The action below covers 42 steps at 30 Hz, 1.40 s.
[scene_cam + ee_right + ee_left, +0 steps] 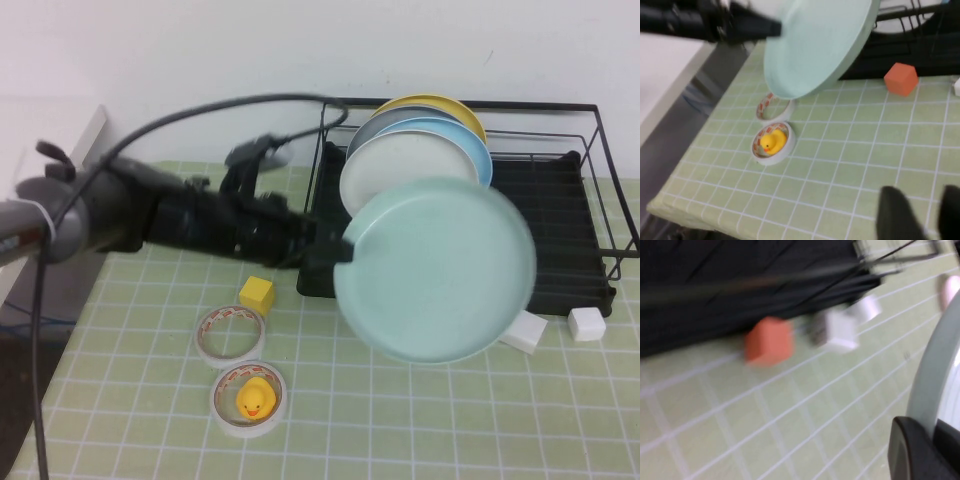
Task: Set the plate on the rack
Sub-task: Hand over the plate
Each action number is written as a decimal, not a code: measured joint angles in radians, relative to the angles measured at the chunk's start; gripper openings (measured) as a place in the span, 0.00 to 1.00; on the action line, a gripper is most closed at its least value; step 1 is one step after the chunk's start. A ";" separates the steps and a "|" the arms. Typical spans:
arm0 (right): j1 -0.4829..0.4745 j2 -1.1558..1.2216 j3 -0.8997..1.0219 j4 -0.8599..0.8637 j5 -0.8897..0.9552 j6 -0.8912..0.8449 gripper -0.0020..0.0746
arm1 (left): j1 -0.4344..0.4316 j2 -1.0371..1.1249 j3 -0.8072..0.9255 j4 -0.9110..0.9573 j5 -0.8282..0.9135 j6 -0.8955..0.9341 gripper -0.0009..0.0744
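Note:
The mint-green plate point(437, 270) hangs tilted from my left gripper, the plate's far rim free, so next my right gripper takes that rim point(529, 262) and lowers the plate into the rack.
The pale mint-green plate point(440, 270) hangs tilted in the air just in front of the black wire rack point(603, 150). My left gripper point(340, 255) is shut on the plate's left rim. The left wrist view shows the fingers point(910, 452) clamped on the plate's edge point(932, 375). The plate point(820, 45) and the left gripper point(770, 27) also show in the right wrist view, with the rack point(920, 45) behind. My right gripper point(925, 200) is open and empty, high over the mat on the right side, out of the high view.
The rack holds a white plate point(385, 165), a sky-blue plate point(470, 140), a grey one and a yellow one point(440, 103). On the mat lie a yellow cube point(257, 294), a tape roll point(230, 335), a duck point(254, 398) in a second roll, white blocks point(525, 332) and an orange cube point(901, 78).

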 joint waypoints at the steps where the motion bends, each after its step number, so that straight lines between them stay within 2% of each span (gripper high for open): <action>1: 0.000 0.044 -0.032 0.000 0.000 -0.018 0.32 | -0.010 -0.023 0.000 0.000 -0.003 0.010 0.02; 5: 0.000 0.286 -0.191 0.040 -0.009 -0.136 0.63 | -0.037 -0.090 0.000 0.006 -0.005 0.024 0.02; 8: 0.000 0.471 -0.320 0.104 -0.005 -0.242 0.75 | -0.044 -0.120 0.000 0.006 -0.005 0.019 0.02; 18: 0.000 1.060 -0.589 0.530 0.144 -0.719 0.80 | -0.044 -0.130 0.006 0.016 -0.018 0.001 0.02; 23: 0.000 1.294 -0.655 0.630 0.266 -0.848 0.80 | -0.044 -0.130 0.006 0.021 -0.035 0.001 0.01; 25: 0.000 1.373 -0.668 0.639 0.285 -0.873 0.78 | -0.044 -0.130 0.006 0.021 -0.040 0.009 0.02; 28: 0.000 1.450 -0.674 0.670 0.313 -0.932 0.70 | -0.044 -0.130 0.006 0.022 -0.042 0.012 0.02; 32: 0.000 1.490 -0.676 0.733 0.359 -1.045 0.43 | -0.044 -0.130 0.006 0.023 -0.049 0.014 0.02; 34: 0.000 1.490 -0.680 0.763 0.366 -1.086 0.25 | -0.044 -0.130 0.006 0.023 -0.055 0.003 0.02; 36: 0.000 1.492 -0.693 0.778 0.354 -1.112 0.23 | -0.044 -0.132 0.006 0.023 -0.055 -0.021 0.04; 39: 0.000 1.496 -0.723 0.778 0.350 -1.166 0.22 | -0.044 -0.136 0.006 0.023 -0.049 -0.055 0.16; 42: 0.000 1.505 -0.770 0.775 0.345 -1.252 0.19 | -0.044 -0.143 0.006 0.027 -0.046 -0.066 0.38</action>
